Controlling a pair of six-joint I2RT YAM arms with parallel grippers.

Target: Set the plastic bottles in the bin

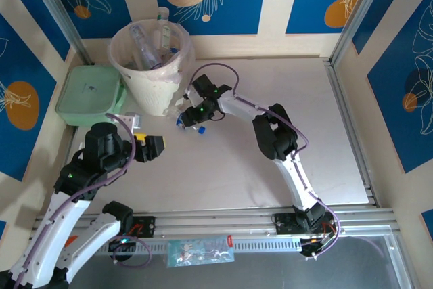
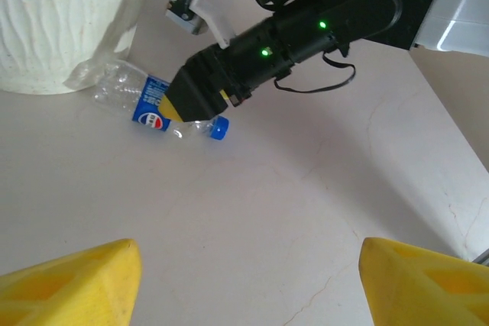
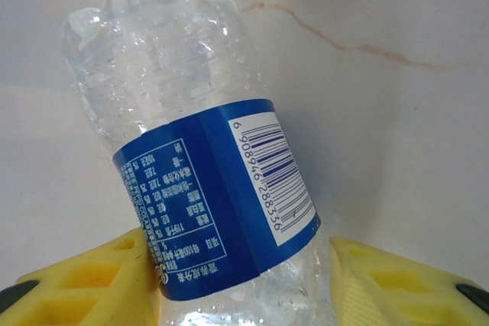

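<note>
My right gripper needs to pull the bottle clear (image 2: 151, 103) and pass it to my left gripper, because the bottle's base (image 2: 112, 84) lies close against the foot of the bin.
A clear plastic bottle (image 2: 126, 91) with a blue label and blue cap lies on its side on the table, close to the foot of the bin (image 2: 61, 20). My right gripper (image 3: 244, 280) is shut on this bottle (image 3: 191, 150), one yellow finger pressed to each side just below the label. From above, the right gripper (image 1: 186, 118) reaches left toward the cream bin (image 1: 115, 52), which holds several bottles (image 1: 145, 49) standing inside. My left gripper (image 1: 157, 145) hovers open over bare table, its fingers (image 2: 69, 284) wide apart with nothing between them.
A flat pale-green lidded box (image 1: 88, 93) sits left of the bin. A small packet (image 1: 201, 250) lies on the front rail between the arm bases. The right arm's cable (image 1: 223, 69) loops above its wrist. Aluminium frame rails (image 1: 352, 120) bound the table on the right.
</note>
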